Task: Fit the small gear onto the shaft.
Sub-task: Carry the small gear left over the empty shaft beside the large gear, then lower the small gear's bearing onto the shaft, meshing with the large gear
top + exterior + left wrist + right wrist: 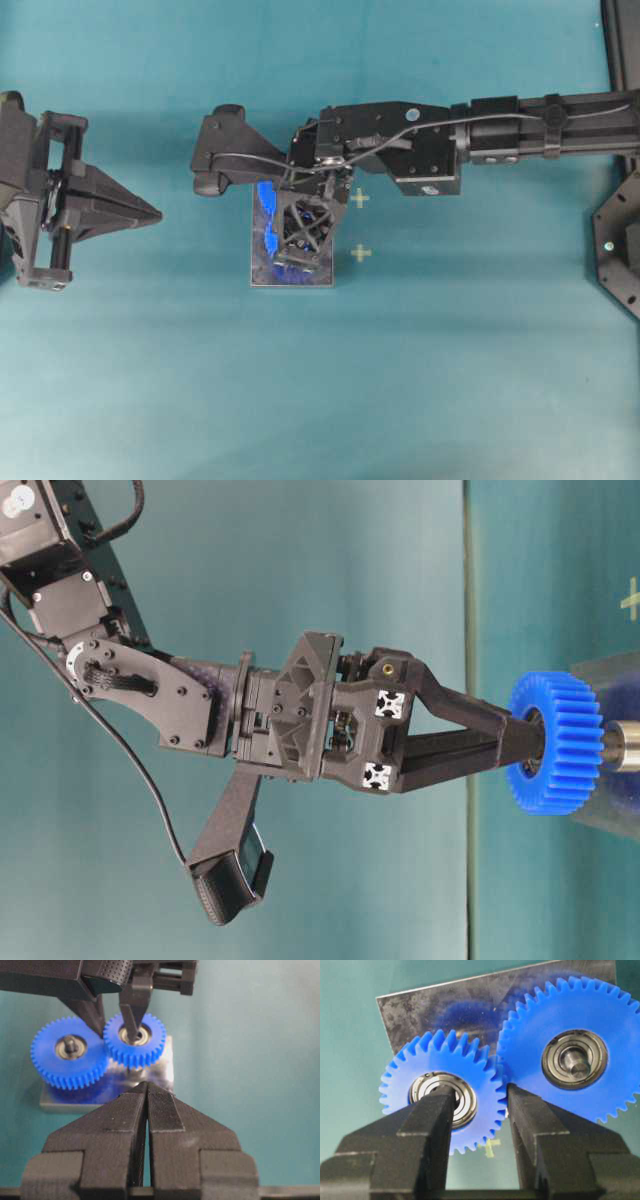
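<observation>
My right gripper's finger sits in the small gear's middle point(464, 1102), where the shaft must pass, so next I withdraw it and press the small gear's rim point(490, 1105) down with shut fingers.
My right gripper point(480, 1094) is shut on the small gear point(400, 1085). One finger sits in its metal hub and the other presses on its toothed rim. The gear hangs over the grey plate point(420, 1010), its teeth against those of the larger gear point(560, 1015). At table level the silvery shaft point(625, 748) shows just behind the small gear point(565, 780), in line with its hub. How far it reaches into the hub is hidden. From overhead, the right gripper point(292, 255) reaches down onto the plate point(265, 277). My left gripper point(146, 1086) is shut and empty, short of the plate.
The larger gear point(67, 1057) sits on its own peg at the plate's other end. Two yellow cross marks point(360, 198) lie on the teal table just right of the plate. The left arm point(60, 205) rests at the table's left side, and a black frame point(620, 240) stands at the right edge.
</observation>
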Robot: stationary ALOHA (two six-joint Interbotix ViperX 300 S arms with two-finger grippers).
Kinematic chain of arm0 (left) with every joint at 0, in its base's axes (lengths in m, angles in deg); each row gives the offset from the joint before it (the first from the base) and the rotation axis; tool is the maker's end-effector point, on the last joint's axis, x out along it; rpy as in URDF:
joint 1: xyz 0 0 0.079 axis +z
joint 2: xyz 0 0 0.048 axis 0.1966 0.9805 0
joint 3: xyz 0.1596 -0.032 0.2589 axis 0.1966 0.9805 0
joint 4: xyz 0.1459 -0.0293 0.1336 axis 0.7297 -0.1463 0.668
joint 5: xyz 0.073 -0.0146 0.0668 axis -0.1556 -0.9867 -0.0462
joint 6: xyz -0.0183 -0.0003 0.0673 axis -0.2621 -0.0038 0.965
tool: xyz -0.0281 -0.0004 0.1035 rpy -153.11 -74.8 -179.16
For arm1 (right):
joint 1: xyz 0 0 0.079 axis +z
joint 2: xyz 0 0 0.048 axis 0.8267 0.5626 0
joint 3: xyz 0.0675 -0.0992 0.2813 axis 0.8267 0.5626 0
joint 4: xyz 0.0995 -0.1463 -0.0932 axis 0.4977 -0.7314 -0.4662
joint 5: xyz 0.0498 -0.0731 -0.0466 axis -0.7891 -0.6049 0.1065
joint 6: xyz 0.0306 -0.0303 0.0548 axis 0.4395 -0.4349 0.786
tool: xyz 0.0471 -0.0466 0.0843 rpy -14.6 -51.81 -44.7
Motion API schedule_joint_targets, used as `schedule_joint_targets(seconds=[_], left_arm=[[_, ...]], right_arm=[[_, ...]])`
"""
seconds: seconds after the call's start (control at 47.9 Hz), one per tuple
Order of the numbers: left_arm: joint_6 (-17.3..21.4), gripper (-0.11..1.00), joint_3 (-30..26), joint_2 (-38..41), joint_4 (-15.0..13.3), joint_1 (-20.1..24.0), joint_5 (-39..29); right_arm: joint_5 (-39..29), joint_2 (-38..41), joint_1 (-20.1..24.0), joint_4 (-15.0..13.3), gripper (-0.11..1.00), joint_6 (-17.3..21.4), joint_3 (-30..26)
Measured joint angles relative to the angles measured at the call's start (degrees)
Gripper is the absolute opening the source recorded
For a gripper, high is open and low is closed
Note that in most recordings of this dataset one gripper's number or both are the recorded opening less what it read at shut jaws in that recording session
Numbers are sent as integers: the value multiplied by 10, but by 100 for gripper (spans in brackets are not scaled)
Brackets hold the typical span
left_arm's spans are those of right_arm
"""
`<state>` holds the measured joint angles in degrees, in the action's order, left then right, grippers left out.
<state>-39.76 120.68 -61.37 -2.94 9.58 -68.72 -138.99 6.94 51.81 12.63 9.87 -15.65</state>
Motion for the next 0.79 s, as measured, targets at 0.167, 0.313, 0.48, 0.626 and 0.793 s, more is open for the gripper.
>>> schedule_joint_targets(seconds=[0.167, 0.313, 0.48, 0.626, 0.793], left_arm=[[-2, 0, 1, 0, 0, 0, 0], [-2, 0, 1, 0, 0, 0, 0], [-3, 0, 1, 0, 0, 0, 0], [-3, 0, 3, 0, 0, 0, 1], [-3, 0, 3, 0, 0, 0, 1]], right_arm=[[-6, 0, -1, 3, 36, 1, -2], [-9, 0, -3, 3, 59, 1, -4], [-16, 1, -7, 4, 67, 1, -11], [-18, 1, -7, 4, 63, 1, -26], [-19, 8, -7, 4, 39, -1, -42]])
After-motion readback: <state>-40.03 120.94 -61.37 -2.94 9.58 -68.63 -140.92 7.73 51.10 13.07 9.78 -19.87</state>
